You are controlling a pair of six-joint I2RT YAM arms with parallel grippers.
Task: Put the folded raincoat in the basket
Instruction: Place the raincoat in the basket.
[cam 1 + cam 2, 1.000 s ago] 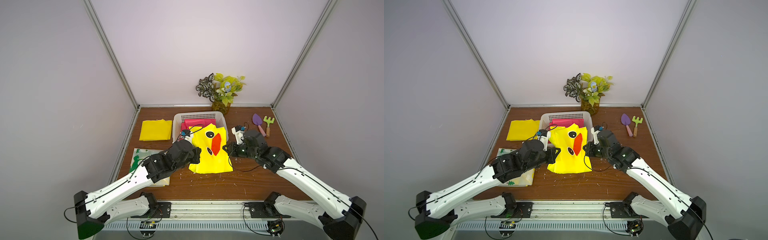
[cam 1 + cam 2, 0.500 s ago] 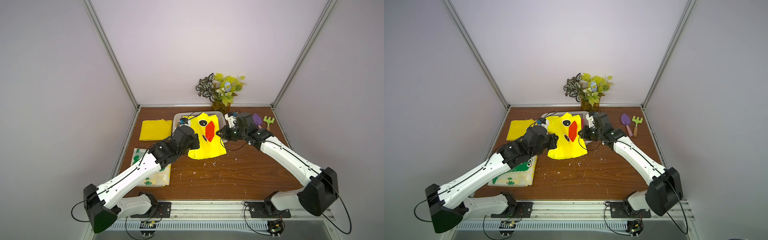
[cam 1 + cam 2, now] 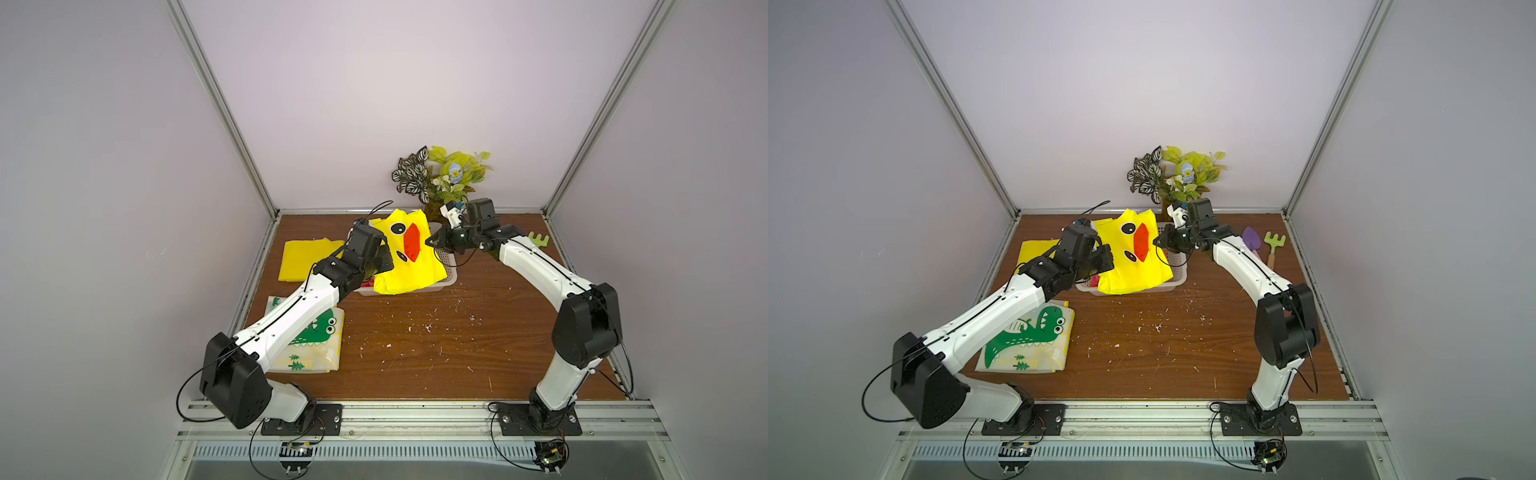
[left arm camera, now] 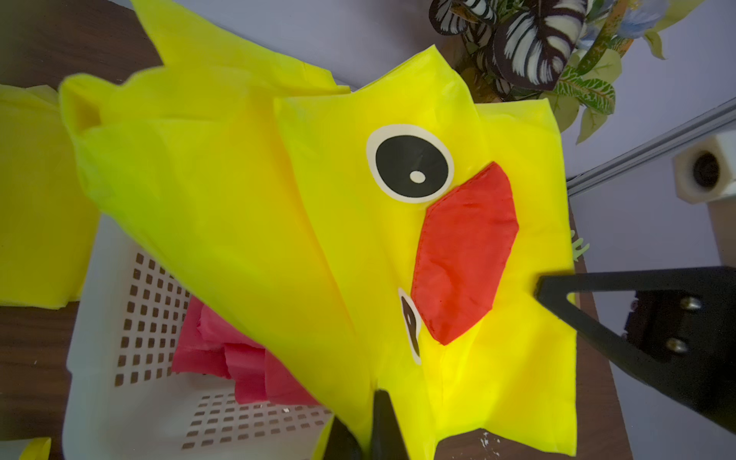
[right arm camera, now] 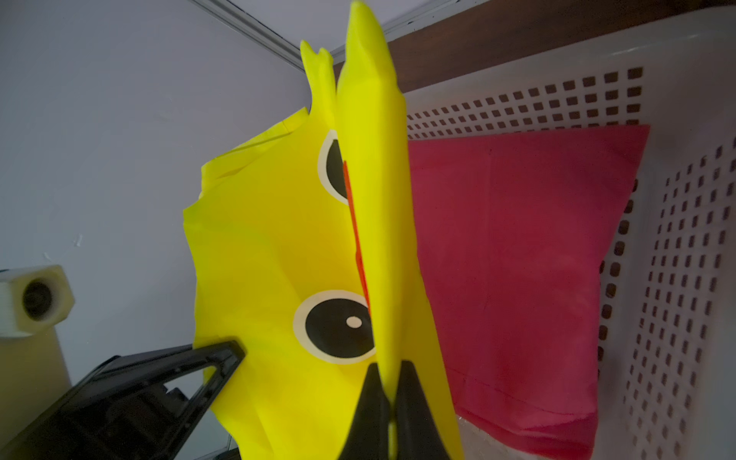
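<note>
The duck-face raincoat (image 3: pixel 409 260) hangs by opposite edges over the basket, so my right gripper should keep bringing it down until it lies on the red cloth (image 5: pixel 529 283), and then let go.
The folded raincoat (image 3: pixel 409 266) (image 3: pixel 1133 266) is yellow with a duck face and a red beak. It hangs tilted over the white perforated basket (image 3: pixel 450 272) (image 3: pixel 1178 266) at the back centre of the table, and its lower edge drapes over the front rim. My left gripper (image 3: pixel 384 266) (image 4: pixel 366 422) is shut on its left edge. My right gripper (image 3: pixel 432 242) (image 5: pixel 392 382) is shut on its right edge. A red folded cloth (image 5: pixel 517 259) (image 4: pixel 223 350) lies inside the basket (image 5: pixel 677 278), partly hidden by the raincoat (image 5: pixel 278 259).
A plain yellow folded raincoat (image 3: pixel 307 259) lies left of the basket, with a dinosaur-print one (image 3: pixel 1030 336) nearer the front left. A potted plant (image 3: pixel 440 174) stands behind the basket. A purple toy shovel (image 3: pixel 1252 239) and a green rake (image 3: pixel 1273 245) lie at the back right. White crumbs dot the wooden table (image 3: pixel 415 353).
Both grippers have carried the raincoat from the middle of the table towards the back, so it now hangs over the basket. Both arms have stretched farther out.
</note>
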